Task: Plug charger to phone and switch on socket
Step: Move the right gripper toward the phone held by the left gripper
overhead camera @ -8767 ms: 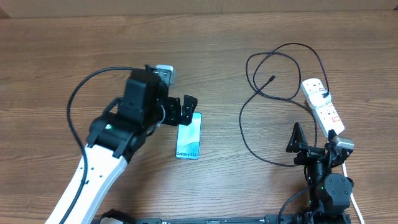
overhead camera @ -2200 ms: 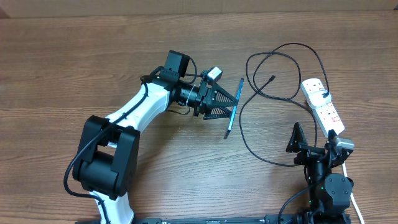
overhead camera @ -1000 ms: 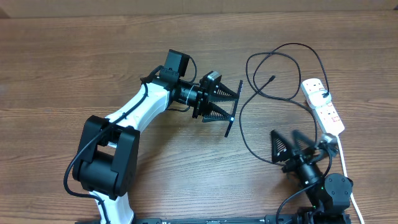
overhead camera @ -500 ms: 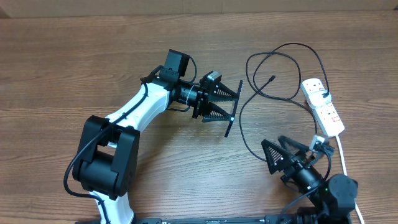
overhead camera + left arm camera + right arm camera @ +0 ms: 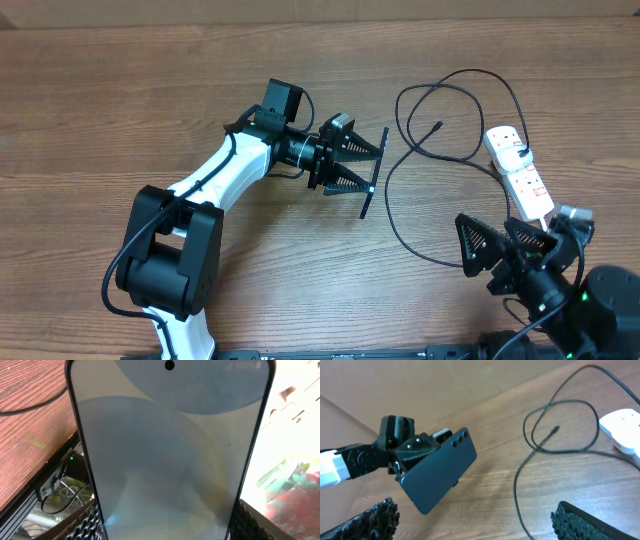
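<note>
The robot's left gripper is clamping the phone with its screen (image 5: 160,460) turned toward the palm, so the robot's right gripper should take hold of the phone's near end (image 5: 365,210) before plugging in the charger.
My left gripper (image 5: 352,165) is shut on the phone (image 5: 373,172) and holds it on edge above the table's middle. The phone's pale screen fills the left wrist view (image 5: 165,450); its dark back with three lenses faces the right wrist view (image 5: 437,477). The charger, a thin black cable (image 5: 395,215), loops on the table right of the phone, its connector tip (image 5: 438,126) lying free; it also shows in the right wrist view (image 5: 520,485). Its white plug (image 5: 523,153) sits in the white socket strip (image 5: 520,170). My right gripper (image 5: 500,252) is open and empty at the front right.
The socket strip's white cord (image 5: 553,225) runs toward the front right edge beside my right arm. The strip's end shows at the right edge of the right wrist view (image 5: 622,427). The table is brown wood.
My right arm has lifted and swung right, its open jaws now pointing left toward the phone. The left gripper holds the phone that lay flat on the table before.
</note>
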`<action>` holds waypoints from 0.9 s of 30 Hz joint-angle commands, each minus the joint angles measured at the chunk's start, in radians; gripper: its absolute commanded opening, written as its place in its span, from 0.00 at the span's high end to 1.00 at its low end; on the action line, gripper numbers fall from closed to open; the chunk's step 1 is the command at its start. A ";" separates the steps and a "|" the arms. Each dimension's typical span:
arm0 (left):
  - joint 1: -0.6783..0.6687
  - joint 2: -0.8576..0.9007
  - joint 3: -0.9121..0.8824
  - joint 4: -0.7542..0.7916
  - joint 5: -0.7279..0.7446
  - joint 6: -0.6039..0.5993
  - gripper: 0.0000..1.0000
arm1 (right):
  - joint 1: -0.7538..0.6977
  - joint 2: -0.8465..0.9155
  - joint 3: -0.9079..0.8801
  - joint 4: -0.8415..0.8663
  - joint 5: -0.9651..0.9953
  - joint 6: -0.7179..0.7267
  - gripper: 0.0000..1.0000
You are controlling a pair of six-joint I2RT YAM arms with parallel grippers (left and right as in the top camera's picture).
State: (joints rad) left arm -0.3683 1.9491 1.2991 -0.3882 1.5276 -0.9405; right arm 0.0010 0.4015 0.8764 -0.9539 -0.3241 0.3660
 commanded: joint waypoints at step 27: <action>0.005 0.005 0.027 0.030 0.051 -0.006 0.54 | 0.032 0.761 0.684 -0.082 0.207 -0.155 0.00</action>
State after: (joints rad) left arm -0.3683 1.9491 1.2991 -0.3649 1.5326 -0.9436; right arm 0.0055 1.0718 1.3964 -1.0256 -0.2424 0.2977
